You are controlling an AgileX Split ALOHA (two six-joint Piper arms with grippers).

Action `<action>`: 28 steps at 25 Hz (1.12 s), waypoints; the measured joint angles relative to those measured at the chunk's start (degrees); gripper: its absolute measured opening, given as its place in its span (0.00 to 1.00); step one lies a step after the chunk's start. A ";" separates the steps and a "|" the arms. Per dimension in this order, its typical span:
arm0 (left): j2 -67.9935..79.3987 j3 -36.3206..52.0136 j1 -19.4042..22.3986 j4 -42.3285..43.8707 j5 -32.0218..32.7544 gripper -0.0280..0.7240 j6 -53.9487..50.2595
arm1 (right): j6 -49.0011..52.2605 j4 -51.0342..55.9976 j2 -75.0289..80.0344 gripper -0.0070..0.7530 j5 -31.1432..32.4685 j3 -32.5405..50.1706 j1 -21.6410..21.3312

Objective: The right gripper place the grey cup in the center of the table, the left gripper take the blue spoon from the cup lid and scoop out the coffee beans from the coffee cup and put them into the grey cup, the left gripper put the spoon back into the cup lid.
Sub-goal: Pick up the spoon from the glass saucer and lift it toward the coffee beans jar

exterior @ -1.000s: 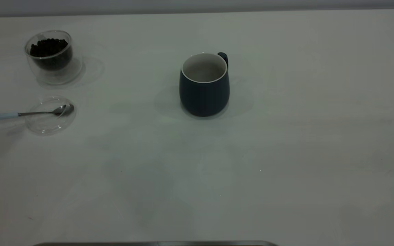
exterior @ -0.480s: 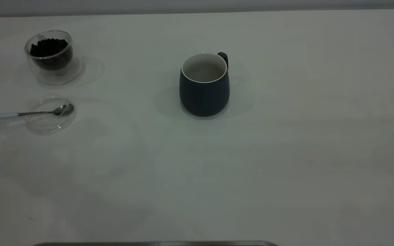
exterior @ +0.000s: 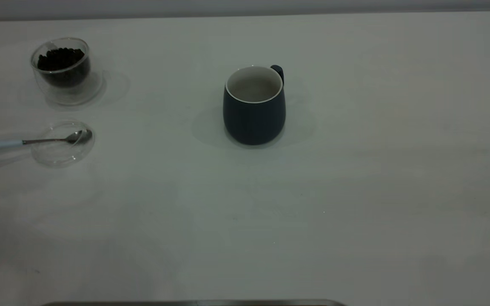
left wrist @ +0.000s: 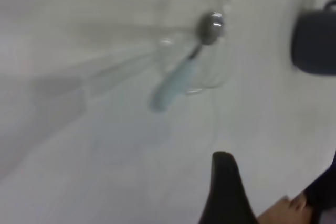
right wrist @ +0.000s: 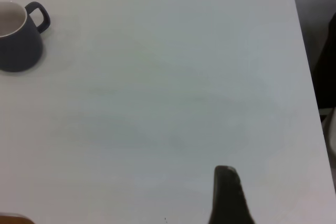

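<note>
My left gripper is open with the blue spoon's handle [left wrist: 176, 83] off to one side of its fingers, so next I come in low from the handle's end [left wrist: 159, 103] before I close them.
The grey cup [exterior: 254, 106] stands upright near the middle of the table [exterior: 377, 170], handle to the back right, and looks empty. The coffee cup [exterior: 63, 70] at the far left holds coffee beans [exterior: 61, 58]. In front of it the blue spoon [exterior: 28, 141] lies with its bowl in the cup lid [exterior: 63, 143] and its handle pointing left. Neither arm shows in the exterior view. In the left wrist view my left gripper [left wrist: 273, 182] is open and empty. My right gripper [right wrist: 278, 198] is open and empty, far from the cup [right wrist: 18, 38].
The table's right edge and rounded corner [right wrist: 294, 3] show in the right wrist view, the corner far from my right gripper. A dark strip [exterior: 194, 303] runs along the front edge in the exterior view. Bare tabletop lies between the lid and the grey cup.
Nothing on the table has moved. Only a faint shadow over the table's front left has shifted and faded.
</note>
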 joint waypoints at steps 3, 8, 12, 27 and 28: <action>2.41 -0.02 5.18 -0.05 1.52 0.81 -0.01 | 0.00 0.00 0.00 0.62 0.00 0.00 0.00; 4.77 1.12 8.42 -0.40 1.13 0.81 0.79 | 0.00 0.00 0.00 0.62 0.00 0.00 0.00; 6.14 1.49 8.04 -4.40 0.06 0.81 3.89 | 0.00 0.00 0.00 0.62 0.00 0.00 -0.04; 12.43 1.70 -1.75 -10.19 -5.51 0.81 11.85 | 0.00 0.00 0.00 0.62 0.00 0.00 -0.38; 12.61 1.70 -2.22 -10.77 -5.62 0.81 12.45 | 0.00 0.00 0.00 0.62 0.00 0.00 -0.38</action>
